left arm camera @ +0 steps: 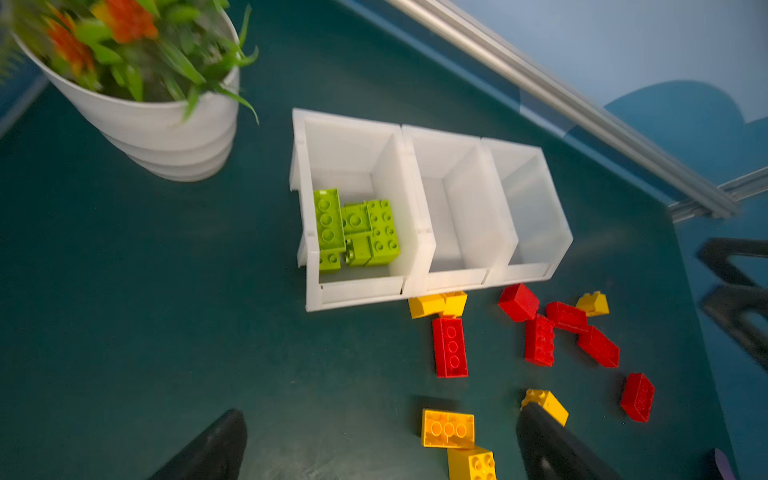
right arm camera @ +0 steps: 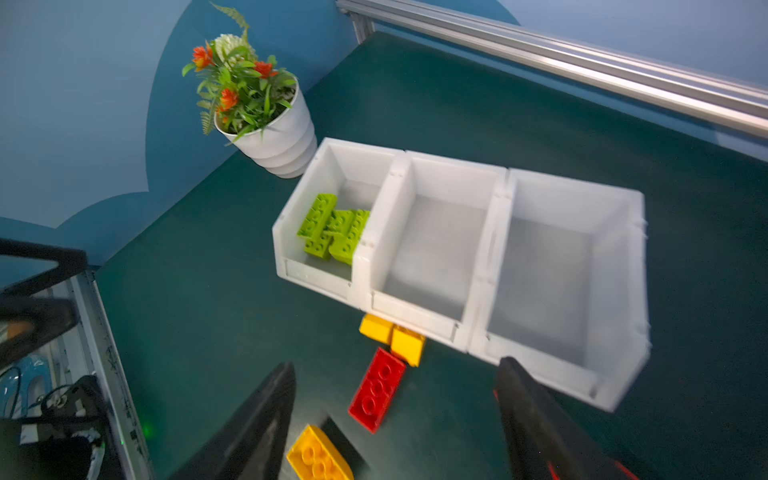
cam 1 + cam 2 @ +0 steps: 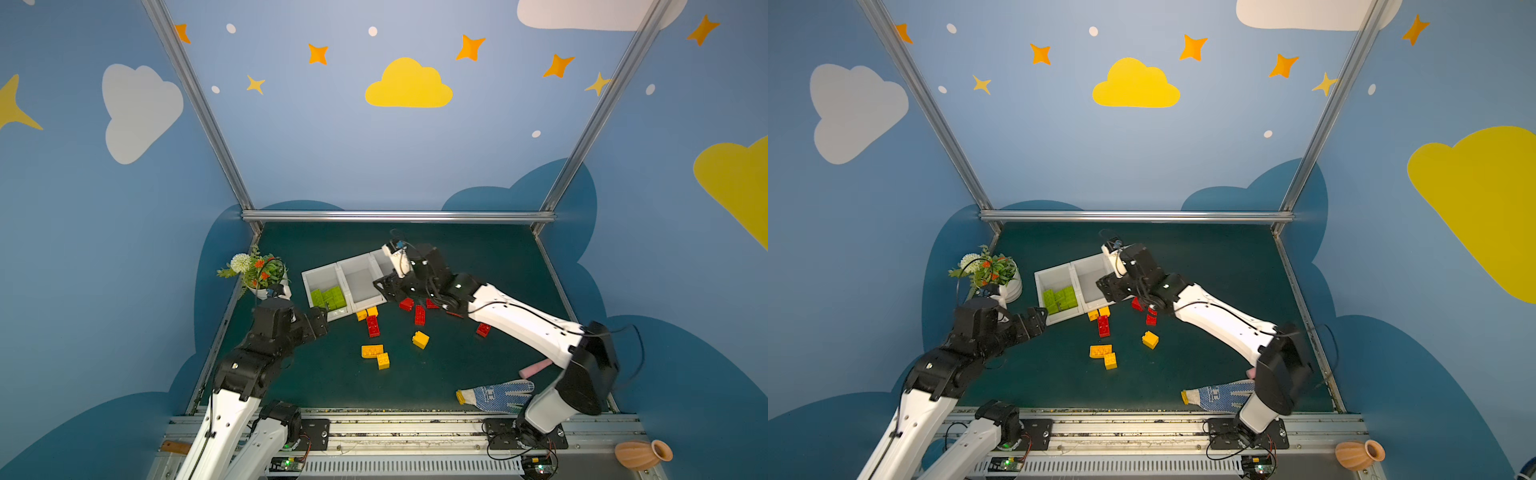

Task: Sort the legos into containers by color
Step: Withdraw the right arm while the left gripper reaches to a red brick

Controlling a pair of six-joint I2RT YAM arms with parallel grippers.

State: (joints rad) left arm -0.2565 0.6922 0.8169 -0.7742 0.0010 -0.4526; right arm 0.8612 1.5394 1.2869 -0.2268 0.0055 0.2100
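The robot's right gripper is crowding the middle bin's front edge [image 3: 368, 304], so it should move back first, and then the left gripper should take the red lego [image 3: 372, 326] next to the yellow legos.
The containers [image 3: 348, 266] [image 2: 503, 195] are three joined white bins. The left bin holds several lime green legos [image 3: 329, 297] [image 1: 357, 232]; the middle and right bins look bare inside. Red legos [image 3: 372, 326] [image 1: 450, 347] and yellow legos [image 3: 372, 351] [image 1: 448, 428] lie loose on the green mat in front of the bins. My right gripper [image 3: 384, 287] [image 2: 395, 363] hangs open over the mat at the bins' front edge, above a red brick, with nothing between its fingers. My left gripper [image 3: 322, 322] [image 1: 382, 415] stands wide open near the left bin's front corner, holding nothing.
A white flower pot [image 3: 262, 293] with a plant stands left of the bins. At the front right lie a blue-dotted glove [image 3: 496, 395] and a purple spatula with a pink handle [image 3: 535, 368]. A metal rail [image 3: 399, 216] bounds the mat at the back. A clay vase [image 3: 642, 454] sits outside the mat.
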